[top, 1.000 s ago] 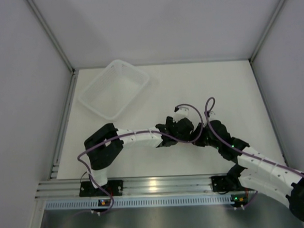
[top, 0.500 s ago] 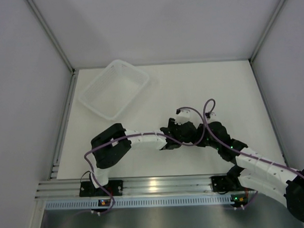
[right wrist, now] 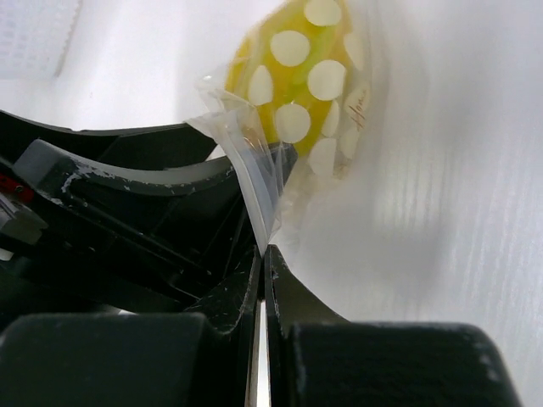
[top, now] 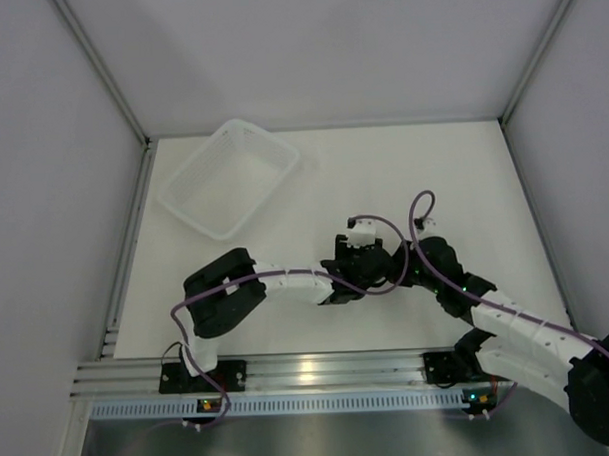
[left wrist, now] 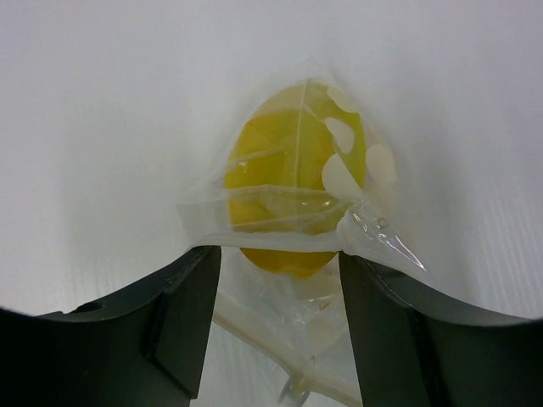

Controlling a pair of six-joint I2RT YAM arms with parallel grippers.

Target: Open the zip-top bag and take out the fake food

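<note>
The yellow fake food (left wrist: pixel 293 165) is past the ends of my left gripper's fingers, so my right gripper should pull the bag's clear edge (right wrist: pixel 254 182) back over those fingers until they are on both sides of the food.
The zip-top bag (left wrist: pixel 373 237) is a clear crinkly pouch with white dots, and the yellow fake food (left wrist: pixel 288 182) sits inside it. My left gripper (left wrist: pixel 278 259) is open, both fingertips inside the bag's open mouth. The bag's zip strip (left wrist: pixel 263 335) runs loose beneath the jaws. My right gripper (right wrist: pixel 263 254) is shut on a clear edge of the bag (right wrist: pixel 254 161), just below the dotted yellow food (right wrist: pixel 297 76). In the top view the left gripper (top: pixel 371 258) and right gripper (top: pixel 411 260) meet at mid-table and hide the bag.
A translucent white basket tray (top: pixel 228 176) stands at the back left of the table. White walls close in the left, right and far sides. The left gripper's black body (right wrist: pixel 127 195) fills the left of the right wrist view.
The left arm's elbow has swung right and its wrist has edged toward the front. The right arm has barely moved.
</note>
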